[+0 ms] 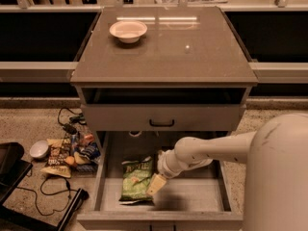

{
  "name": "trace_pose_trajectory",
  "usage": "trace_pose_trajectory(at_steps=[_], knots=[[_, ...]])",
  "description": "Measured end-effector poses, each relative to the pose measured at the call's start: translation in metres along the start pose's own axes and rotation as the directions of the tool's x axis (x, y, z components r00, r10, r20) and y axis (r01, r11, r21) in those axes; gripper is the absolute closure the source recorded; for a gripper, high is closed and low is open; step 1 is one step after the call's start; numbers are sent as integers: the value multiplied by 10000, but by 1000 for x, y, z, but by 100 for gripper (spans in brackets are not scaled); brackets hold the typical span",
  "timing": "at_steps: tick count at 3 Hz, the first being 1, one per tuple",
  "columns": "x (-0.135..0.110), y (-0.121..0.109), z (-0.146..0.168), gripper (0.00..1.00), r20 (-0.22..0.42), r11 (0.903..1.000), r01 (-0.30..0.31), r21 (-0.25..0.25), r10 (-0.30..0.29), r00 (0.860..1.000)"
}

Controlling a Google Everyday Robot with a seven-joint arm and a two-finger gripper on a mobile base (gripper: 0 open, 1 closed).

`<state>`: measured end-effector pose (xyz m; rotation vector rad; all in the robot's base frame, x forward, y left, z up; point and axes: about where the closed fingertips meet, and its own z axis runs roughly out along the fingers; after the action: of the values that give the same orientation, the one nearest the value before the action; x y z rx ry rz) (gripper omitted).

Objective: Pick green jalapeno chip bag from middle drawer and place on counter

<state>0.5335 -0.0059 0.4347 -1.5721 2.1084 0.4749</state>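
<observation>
My gripper's fingers touch only the side edge (152, 178) of the green jalapeno chip bag (135, 180). The bag will tip upright and hang spread out when I lift.
The green jalapeno chip bag (136, 179) lies flat on the pale floor of the open middle drawer (192, 196), at its left side. My gripper (155, 185) reaches down into the drawer from the right, its pale fingers right beside the bag's right edge. My white arm (216, 148) crosses the drawer from the lower right. The glossy counter (192, 57) tops the cabinet above.
A pale bowl (128, 31) stands on the counter at the back left. A shut drawer front with a black handle (161, 123) sits above the open drawer. Snack packets (67, 153), a small white bowl (38, 149) and cables lie on the floor at the left.
</observation>
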Motion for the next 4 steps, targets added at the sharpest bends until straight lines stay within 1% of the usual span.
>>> trace_pose_trajectory(at_steps=[1, 2, 3, 4], knots=[[-8, 11, 52, 4, 395, 9986, -203, -488, 222, 9990], [-14, 25, 77, 15, 616, 9962, -194, -850, 247, 9978], [-25, 42, 100, 32, 781, 9917, -94, -1282, 195, 9968], [-30, 51, 108, 63, 941, 9873, -168, -1580, 320, 9951]])
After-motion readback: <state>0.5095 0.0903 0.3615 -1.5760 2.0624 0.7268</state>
